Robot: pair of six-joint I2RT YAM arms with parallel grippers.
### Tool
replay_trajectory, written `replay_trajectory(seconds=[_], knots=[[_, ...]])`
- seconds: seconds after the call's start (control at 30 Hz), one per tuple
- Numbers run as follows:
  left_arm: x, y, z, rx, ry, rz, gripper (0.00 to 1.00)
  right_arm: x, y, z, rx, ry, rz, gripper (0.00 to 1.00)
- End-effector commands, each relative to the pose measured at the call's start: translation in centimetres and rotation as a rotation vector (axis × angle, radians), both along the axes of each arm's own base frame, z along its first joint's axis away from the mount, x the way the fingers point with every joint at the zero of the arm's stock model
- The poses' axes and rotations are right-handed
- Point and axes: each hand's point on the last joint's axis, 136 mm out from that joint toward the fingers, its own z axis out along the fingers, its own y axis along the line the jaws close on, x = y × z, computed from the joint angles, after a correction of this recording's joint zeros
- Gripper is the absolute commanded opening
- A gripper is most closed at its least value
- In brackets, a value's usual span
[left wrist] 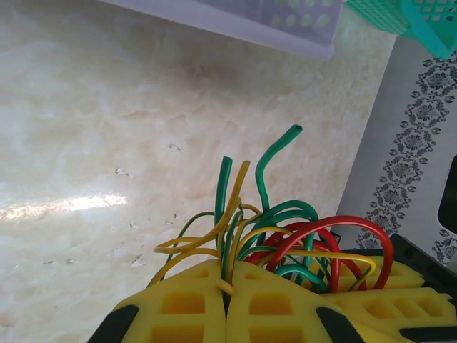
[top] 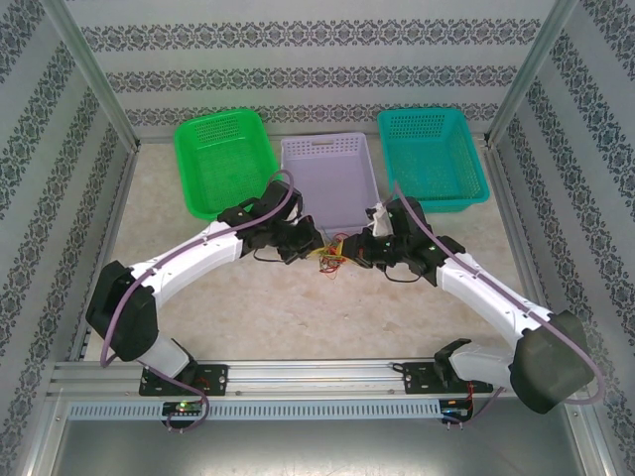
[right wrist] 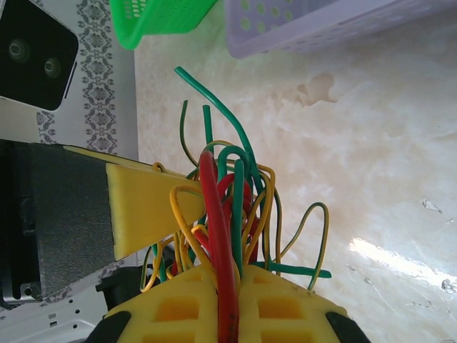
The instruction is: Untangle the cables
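Green and yellow loops point(right wrist: 265, 187) press in around the red cable point(right wrist: 213, 204), so the robot's right gripper should take hold of that cable alone again and pull it out while the left gripper holds the rest.
The cables point(top: 330, 254) form one small red, green and yellow tangle at mid-table, held between both grippers. My left gripper point(top: 310, 248) comes at the tangle from the left. In the left wrist view its yellow fingers point(left wrist: 193, 293) are shut point(left wrist: 230, 277) on thin yellow and green strands of the cables point(left wrist: 285, 229). My right gripper point(top: 355, 248) meets the tangle from the right. In the right wrist view it is shut point(right wrist: 230, 279) on a thick red cable point(right wrist: 218, 214), with green and yellow loops around it. The left gripper's yellow finger point(right wrist: 146, 207) pokes into the tangle from the left.
Three baskets stand at the back: a green one point(top: 226, 159), a lilac one point(top: 330, 178) just behind the tangle, and a teal one point(top: 434, 154). Bare marbled tabletop point(top: 298, 317) lies between the tangle and the arm bases. Patterned walls close in both sides.
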Motion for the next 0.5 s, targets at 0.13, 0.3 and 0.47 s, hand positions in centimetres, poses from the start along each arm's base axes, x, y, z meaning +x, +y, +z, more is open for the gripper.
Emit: replay_trajectory(seconds=[0.13, 0.3, 0.47], knots=[[0.3, 5.8, -2.9, 0.164, 0.049, 0.143, 0.0, -0.1, -1.7, -3.8, -0.139, 0.088, -0.091, 0.17], [0.1, 4.7, -2.8, 0.117, 0.038, 0.103, 0.0, 0.0, -0.2, -3.9, -0.144, 0.102, -0.061, 0.14], [-0.2, 4.0, -3.0, 0.09, 0.047, 0.062, 0.0, 0.1, 1.2, -3.3, -0.105, 0.101, -0.068, 0.43]])
